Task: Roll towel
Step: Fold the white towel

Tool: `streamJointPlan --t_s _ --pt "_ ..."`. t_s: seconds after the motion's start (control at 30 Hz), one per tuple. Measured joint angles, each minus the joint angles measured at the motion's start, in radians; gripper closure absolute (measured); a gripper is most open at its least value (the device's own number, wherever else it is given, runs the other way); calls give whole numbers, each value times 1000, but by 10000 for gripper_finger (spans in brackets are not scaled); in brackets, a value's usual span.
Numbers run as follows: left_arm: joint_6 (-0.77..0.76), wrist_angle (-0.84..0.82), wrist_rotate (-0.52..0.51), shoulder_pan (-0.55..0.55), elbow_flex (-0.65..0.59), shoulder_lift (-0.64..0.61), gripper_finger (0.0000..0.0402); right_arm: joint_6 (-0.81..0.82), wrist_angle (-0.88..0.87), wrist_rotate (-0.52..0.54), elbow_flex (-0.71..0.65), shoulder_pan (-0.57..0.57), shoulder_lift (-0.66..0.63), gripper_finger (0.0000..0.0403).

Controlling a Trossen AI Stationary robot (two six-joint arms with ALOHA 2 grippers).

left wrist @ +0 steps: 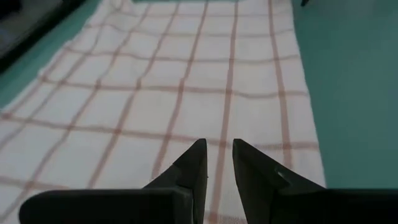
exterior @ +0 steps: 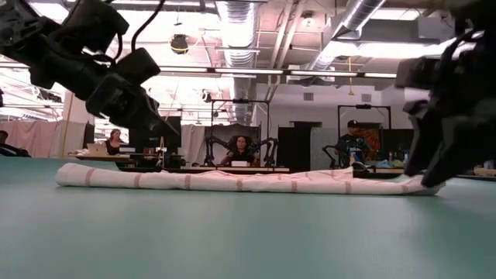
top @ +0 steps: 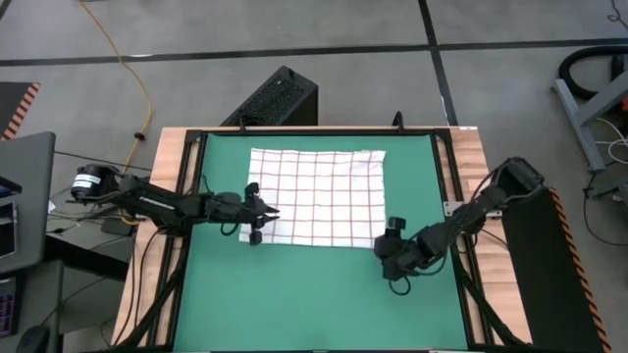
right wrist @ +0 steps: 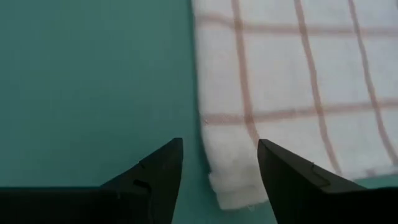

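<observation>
The towel [top: 319,196] lies spread at full width, so my right gripper should fold its near corner [right wrist: 234,191] across while my left gripper pins the towel's near edge before rolling.
The white towel [top: 319,196] with its thin dark-red check lies spread flat on the far half of the green mat [top: 314,304]. In the low view its near edge [exterior: 232,180] looks thick, like a low roll or fold. My left gripper [left wrist: 217,149] hovers over the towel's near left corner [top: 257,233], its fingers a narrow gap apart, clear above the cloth [exterior: 167,128]. My right gripper [right wrist: 221,146] stands open at the towel's near right corner [right wrist: 231,190], which shows between its two fingers; no touch shows.
A black frame rail [top: 446,196] borders the mat on the wooden table. The mat's near half lies bare. A black box [top: 280,98] stands beyond the far edge. People sit at desks [exterior: 244,151] in the room behind.
</observation>
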Motion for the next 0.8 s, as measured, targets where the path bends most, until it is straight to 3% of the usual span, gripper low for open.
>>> streamJointPlan --t_s 0.2,0.4,0.63,0.73,0.8 --pt "-3 47 1 0 0 89 335 26 -15 18 6 12 96 168" --pt "5 80 6 0 0 143 335 162 -86 30 12 0 157 184" --pt "6 109 5 0 0 172 335 273 -100 31 15 -1 178 302" --pt "3 183 5 -2 0 172 335 275 -130 38 39 -1 184 366" --pt "-3 274 3 -14 0 169 335 251 -146 40 63 -2 186 389"
